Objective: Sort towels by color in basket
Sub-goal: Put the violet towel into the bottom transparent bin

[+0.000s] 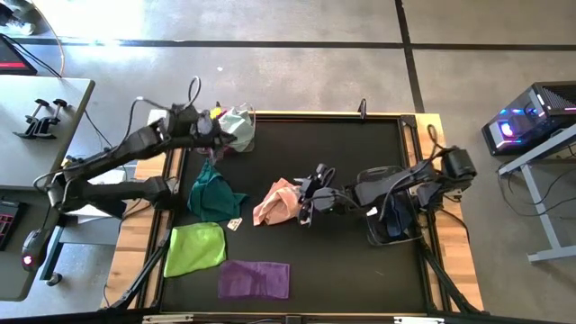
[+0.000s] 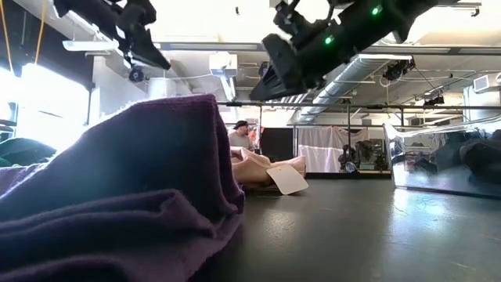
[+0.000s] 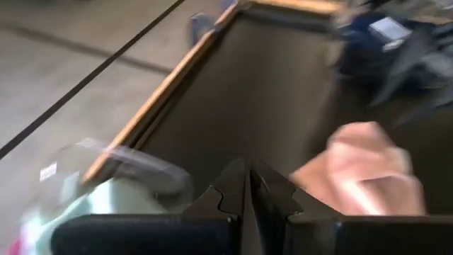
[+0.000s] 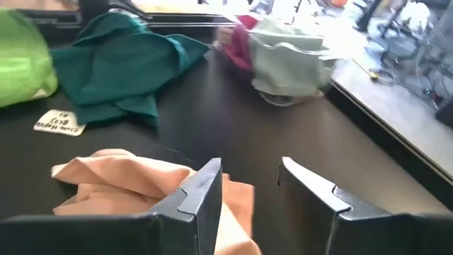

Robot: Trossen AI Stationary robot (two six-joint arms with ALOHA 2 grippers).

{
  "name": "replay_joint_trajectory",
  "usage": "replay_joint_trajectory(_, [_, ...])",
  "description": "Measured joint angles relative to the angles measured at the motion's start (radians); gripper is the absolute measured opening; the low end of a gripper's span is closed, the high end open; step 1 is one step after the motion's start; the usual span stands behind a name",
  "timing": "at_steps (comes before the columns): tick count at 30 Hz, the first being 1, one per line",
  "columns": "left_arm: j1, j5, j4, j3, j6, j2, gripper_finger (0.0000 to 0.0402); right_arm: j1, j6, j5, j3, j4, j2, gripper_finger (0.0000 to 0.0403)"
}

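The purple towel point(image 1: 256, 280) lies flat and uncovered, so the robot's left gripper, now empty, should keep going toward that towel's end point(image 1: 226, 278) beside the lime green towel and open there.
A peach-pink towel point(image 1: 277, 203) lies crumpled mid-table. My right gripper point(image 4: 251, 173) hangs open just above its right edge, clear of it in the low view point(image 2: 270, 78). A dark teal towel point(image 1: 212, 193), a lime green towel point(image 1: 195, 248) and a purple towel point(image 1: 256, 279) lie on the table's left half. At the far left corner stands a clear basket point(image 4: 290, 88) holding a mint towel point(image 1: 238, 129) and a magenta one point(image 4: 241, 42). My left gripper point(image 3: 248, 176) is shut and empty, raised beside that basket point(image 1: 219, 129).
A second clear basket point(image 1: 392, 223) with dark cloth in it stands at the table's right side, under my right arm. A white tag point(image 1: 234, 224) lies between the peach and lime towels. A raised wooden rim point(image 1: 306, 114) frames the black tabletop.
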Motion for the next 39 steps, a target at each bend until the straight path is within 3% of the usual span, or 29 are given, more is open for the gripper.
replay_joint_trajectory(7, [-0.212,-0.011,0.286,-0.241,-0.136,-0.110,0.0011,0.000,-0.023,-0.069,0.000,0.064,0.032,0.0134])
replay_joint_trajectory(11, [-0.358,-0.076,0.378,-0.345,-0.168,-0.143,0.0010,0.000,-0.023,-0.090,0.000,0.096,0.032,0.0134])
replay_joint_trajectory(17, [-0.630,-0.179,0.348,-0.364,-0.175,-0.140,0.0001,-0.003,-0.024,-0.164,0.000,0.139,0.032,0.0134])
replay_joint_trajectory(26, [-0.965,-0.190,0.201,-0.364,-0.282,-0.088,0.0000,-0.003,-0.024,-0.171,0.000,0.156,0.032,0.0134])
replay_joint_trajectory(33, [-1.086,-0.189,0.217,-0.364,-0.455,0.036,0.0001,-0.003,-0.023,-0.171,0.000,0.166,0.032,0.0134])
replay_joint_trajectory(39, [-1.093,-0.188,0.334,-0.364,-0.354,0.144,0.0017,-0.003,-0.016,-0.180,0.000,0.166,0.032,0.0134])
